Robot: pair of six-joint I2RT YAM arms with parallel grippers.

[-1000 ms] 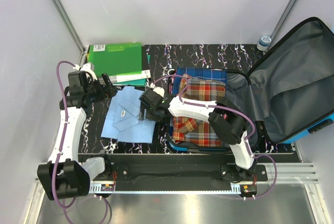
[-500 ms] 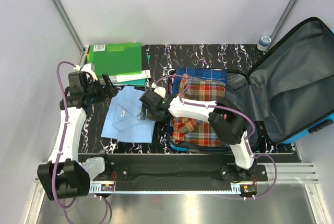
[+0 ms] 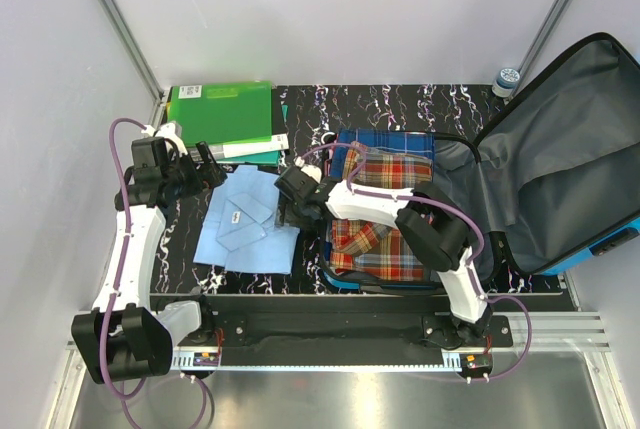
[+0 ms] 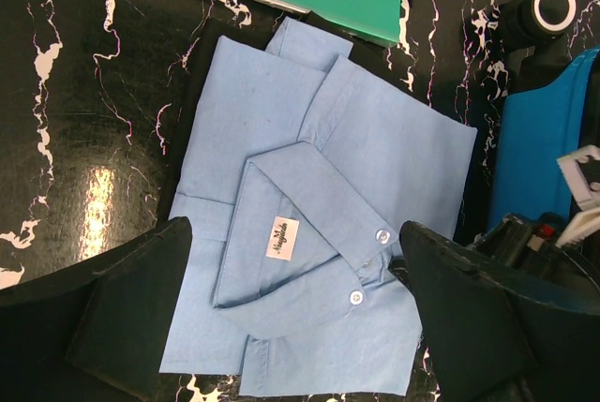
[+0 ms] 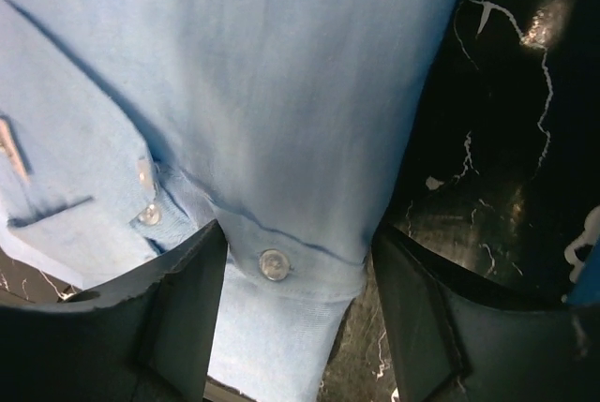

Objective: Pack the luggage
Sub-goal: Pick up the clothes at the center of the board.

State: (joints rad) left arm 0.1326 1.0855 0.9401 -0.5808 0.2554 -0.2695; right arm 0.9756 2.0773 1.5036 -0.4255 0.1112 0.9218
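Note:
My right gripper should close on the shirt's buttoned part (image 5: 274, 264) and pinch it tight, because the light-blue shirt's edge (image 5: 362, 275) already lies between its fingers.
The luggage (image 3: 600, 245) lies open at the right, its grey-lined lid (image 3: 560, 149) leaning back. Folded plaid clothes (image 3: 385, 211) fill its base. Its blue edge shows in the left wrist view (image 4: 534, 158). A folded light-blue shirt (image 3: 240, 234) lies on the black table to the left of it. My right gripper (image 3: 284, 211) is low at the shirt's right edge. In the right wrist view (image 5: 300, 233) it is open, and the buttoned edge of the shirt (image 5: 281, 93) lies between its jaws. My left gripper (image 3: 208, 165) hovers open above the shirt (image 4: 309, 233); it also shows in the left wrist view (image 4: 295, 229).
Green folders (image 3: 220, 109) lie at the back left, and their teal edge shows in the left wrist view (image 4: 319, 4). A small bottle (image 3: 508, 77) stands at the back right by the lid. Grey walls close in the left side and the back.
My right gripper has shifted a little to the right along the shirt's edge, toward the luggage. The left arm and the shirt have not visibly moved.

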